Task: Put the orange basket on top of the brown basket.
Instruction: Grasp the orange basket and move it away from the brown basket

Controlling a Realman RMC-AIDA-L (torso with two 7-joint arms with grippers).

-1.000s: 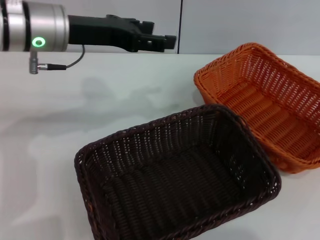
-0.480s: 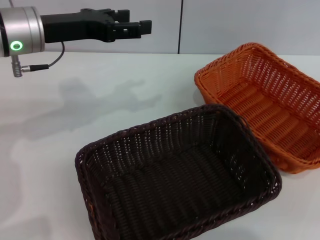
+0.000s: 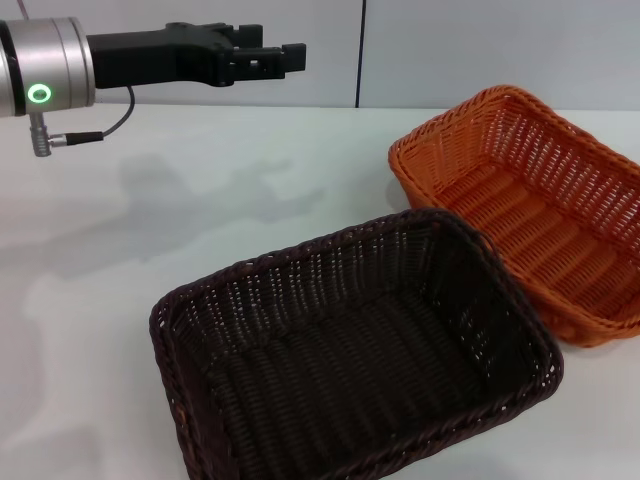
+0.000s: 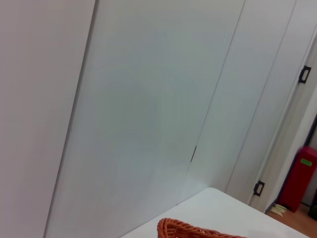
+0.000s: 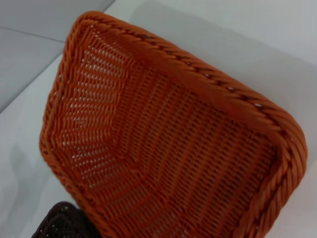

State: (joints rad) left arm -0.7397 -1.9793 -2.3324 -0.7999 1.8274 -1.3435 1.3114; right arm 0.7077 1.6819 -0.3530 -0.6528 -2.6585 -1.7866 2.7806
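Note:
I can see that the orange basket's outer short rim (image 5: 284,181) stands clear of the brown basket, so I should now move my right gripper down to that rim (image 5: 271,201) until its fingers close.
The orange basket (image 3: 520,200) stands on the white table at the right, empty and upright. It fills the right wrist view (image 5: 173,148), and its rim shows in the left wrist view (image 4: 198,230). The brown basket (image 3: 350,350) stands in front of it at the centre, empty, with its far right corner against the orange basket's side. One of its corners shows in the right wrist view (image 5: 59,225). My left gripper (image 3: 290,58) hangs high over the table's far left, well apart from both baskets. My right gripper is out of view; its camera looks down into the orange basket.
The white table (image 3: 200,200) ends at a grey panelled wall behind. A cable (image 3: 70,140) hangs from the left arm's silver wrist. The left wrist view shows cabinet doors and a red bin (image 4: 303,173) far off.
My left arm has drawn back to the left and a little upward, then nearly stopped. Both baskets have stayed where they were.

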